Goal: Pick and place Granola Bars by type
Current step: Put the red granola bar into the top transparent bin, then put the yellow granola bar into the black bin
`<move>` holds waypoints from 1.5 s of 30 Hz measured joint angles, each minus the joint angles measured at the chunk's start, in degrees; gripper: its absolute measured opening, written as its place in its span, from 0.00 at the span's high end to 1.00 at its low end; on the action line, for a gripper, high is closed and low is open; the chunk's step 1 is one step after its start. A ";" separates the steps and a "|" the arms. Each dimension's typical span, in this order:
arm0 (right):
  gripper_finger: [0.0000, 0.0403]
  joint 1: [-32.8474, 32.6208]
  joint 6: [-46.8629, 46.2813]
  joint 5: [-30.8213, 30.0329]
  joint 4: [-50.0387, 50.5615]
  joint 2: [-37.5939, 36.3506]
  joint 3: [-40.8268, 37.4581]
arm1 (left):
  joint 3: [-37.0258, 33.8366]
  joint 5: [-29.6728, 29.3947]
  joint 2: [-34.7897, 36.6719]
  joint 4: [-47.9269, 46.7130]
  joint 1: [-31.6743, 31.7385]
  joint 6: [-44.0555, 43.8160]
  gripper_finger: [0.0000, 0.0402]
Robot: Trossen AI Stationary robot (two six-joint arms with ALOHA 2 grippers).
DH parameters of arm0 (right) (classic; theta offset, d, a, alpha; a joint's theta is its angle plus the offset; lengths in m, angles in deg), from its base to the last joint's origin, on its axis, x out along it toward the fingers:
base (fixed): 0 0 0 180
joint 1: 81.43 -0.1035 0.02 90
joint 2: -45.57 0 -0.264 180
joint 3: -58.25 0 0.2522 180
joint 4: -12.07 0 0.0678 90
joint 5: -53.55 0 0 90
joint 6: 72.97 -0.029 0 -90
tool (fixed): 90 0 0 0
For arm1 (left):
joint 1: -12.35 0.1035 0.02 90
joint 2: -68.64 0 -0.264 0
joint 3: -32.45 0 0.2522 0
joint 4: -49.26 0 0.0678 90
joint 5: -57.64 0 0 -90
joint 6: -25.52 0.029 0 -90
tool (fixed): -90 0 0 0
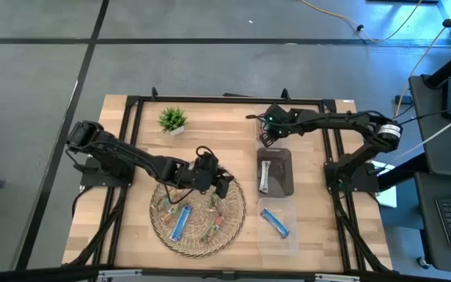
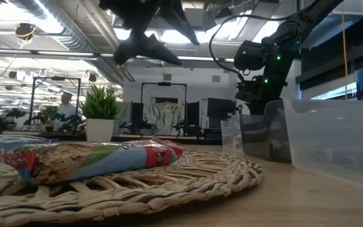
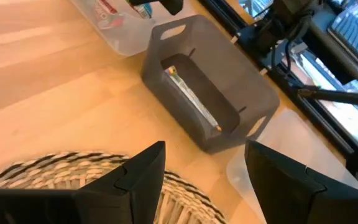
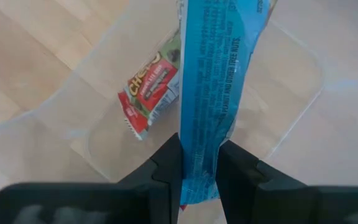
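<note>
Next, my left gripper will hand a yellow bar (image 1: 214, 205) to my right gripper, because the woven basket (image 1: 198, 213) lies by my left gripper, and the black bin is on my right arm's side.
My right gripper (image 4: 199, 149) is shut on a bright blue bar (image 4: 213, 68) above a clear bin (image 4: 98, 62) at the far right of the table, which holds a red-green bar (image 4: 151, 90). It also shows in the high view (image 1: 267, 133). My left gripper (image 3: 205, 155) is open and empty above the right rim of a woven basket (image 1: 237, 205). In the basket lie a blue bar (image 1: 180, 223) and several green-red bars (image 1: 214, 227). A grey bin (image 1: 288, 168) holds a silver bar (image 3: 191, 99). A near clear bin (image 1: 288, 207) holds a blue bar (image 1: 274, 222). My right gripper pinches the blue bar between its two fingers at one end (image 4: 199, 163). The fingers point down and hold the wrapper flat. The bar hangs below the fingers, lifted clear, over the clear bin.
A small green potted plant (image 1: 173, 120) stands at the far side, left of the bins. The three bins stand in a row along the table's right side. Bare wood (image 1: 131, 157) lies left of the basket. A person (image 2: 65, 104) shows in the room behind.
</note>
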 joint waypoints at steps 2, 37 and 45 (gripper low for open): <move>0.79 0.02 0.40 0.00 -0.18 0.00 0.00 | 0.10 0.08 -0.63 -0.60 0.15 -0.97 0.47; 0.48 -4.13 2.68 -0.04 4.66 -32.64 1.73 | 6.34 15.33 -10.87 -17.45 2.58 -10.19 0.50; 0.48 -4.15 2.78 -0.04 6.81 -32.65 1.70 | 6.32 18.58 -13.66 -19.11 2.53 -13.77 0.51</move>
